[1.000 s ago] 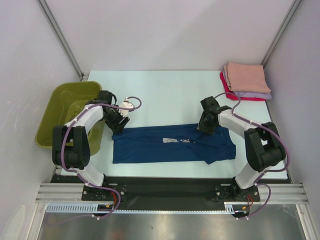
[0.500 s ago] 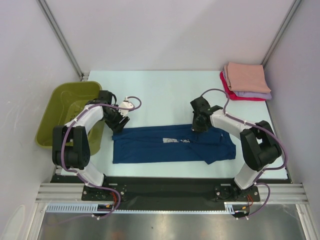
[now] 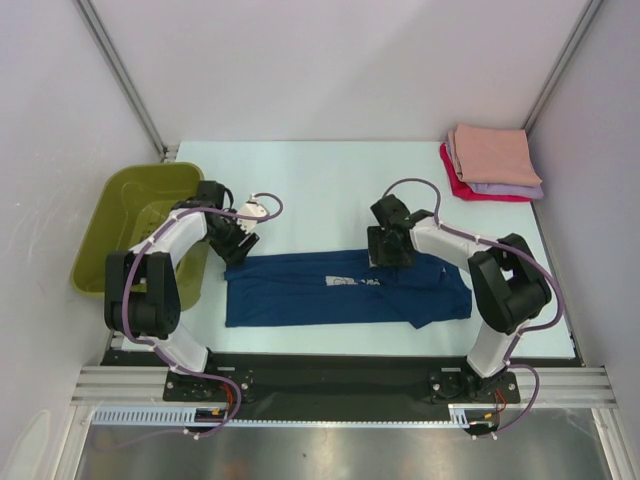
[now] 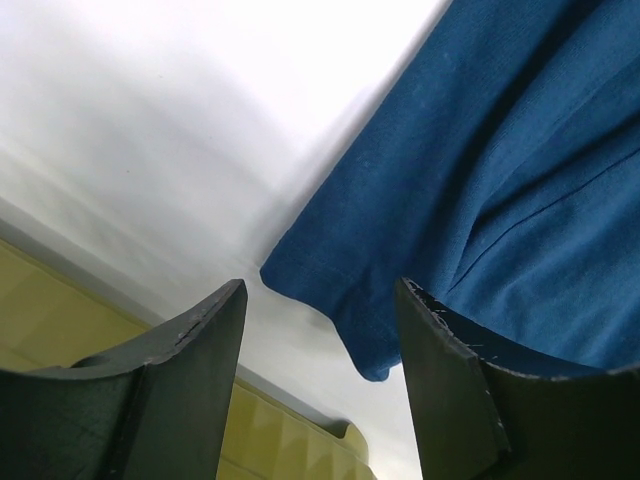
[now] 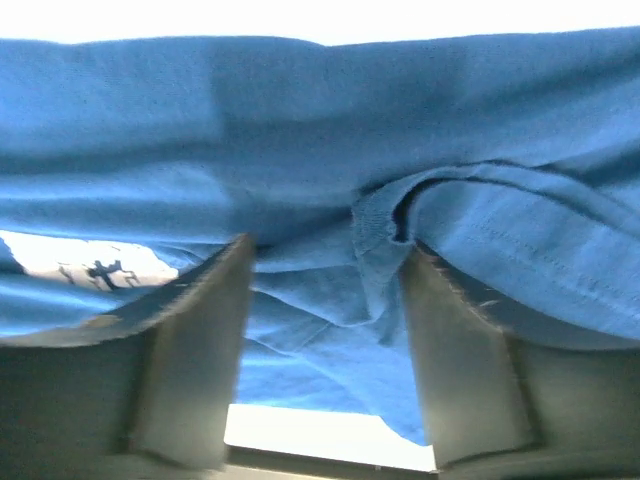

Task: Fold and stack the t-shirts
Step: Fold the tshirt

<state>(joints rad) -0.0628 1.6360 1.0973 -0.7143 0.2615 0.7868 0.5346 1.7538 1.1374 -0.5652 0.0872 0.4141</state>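
My right gripper should hold the t-shirt's stack-side corner point(image 3: 455, 266) while my left gripper straightens the navy blue t-shirt's far edge, because that edge sags at the end point(image 4: 272, 270) near the basket.
The navy blue t-shirt point(image 3: 345, 288) lies folded into a long band across the near table, its pale chest print point(image 3: 340, 282) partly showing. My left gripper point(image 3: 238, 250) is open over the shirt's far left corner point(image 4: 330, 300), with nothing between its fingers point(image 4: 190, 370). My right gripper point(image 3: 387, 258) is open over the far edge near the middle, above the collar fold point(image 5: 385, 230); the print point(image 5: 85, 262) shows at its left. The folded peach point(image 3: 494, 155), lavender point(image 3: 520, 189) and red point(image 3: 456, 185) shirts lie stacked at the far right.
An olive-green plastic basket point(image 3: 120, 205) stands at the left edge, close behind my left arm; its rim shows in the left wrist view point(image 4: 60, 310). White walls and metal posts enclose the table.
My right gripper has moved left along the shirt's far edge, from near the right sleeve toward the middle. My left arm and the shirt have not moved.
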